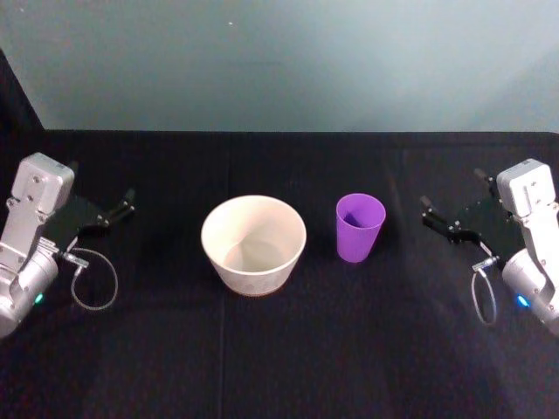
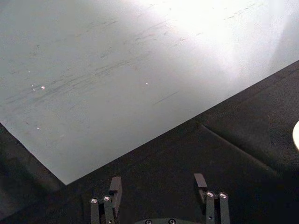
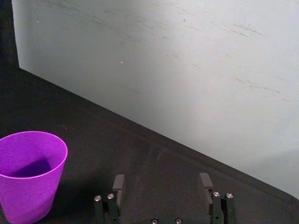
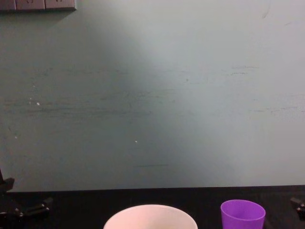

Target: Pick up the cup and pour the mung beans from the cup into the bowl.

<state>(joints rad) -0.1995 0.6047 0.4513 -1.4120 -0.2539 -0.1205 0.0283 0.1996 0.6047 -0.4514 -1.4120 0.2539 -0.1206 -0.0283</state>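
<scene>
My gripper should expect a little pile of mung beans hidden at the bottom of the cup, because the cup's inside shows purple far below the cup's rim.
A wide white bowl stands at the middle of the black table, its inside bare. To its right the small purple cup stands upright, a short gap away. The mung beans are out of view; the parts of the cup's inside that show are purple. My right gripper rests open at the table's right side, well clear of the cup. In its wrist view its fingers are spread with nothing between them. My left gripper sits open at the far left, away from the bowl.
A black cloth covers the table, which ends at a pale grey-green wall behind. In the chest view the bowl's rim and the cup show along the bottom edge.
</scene>
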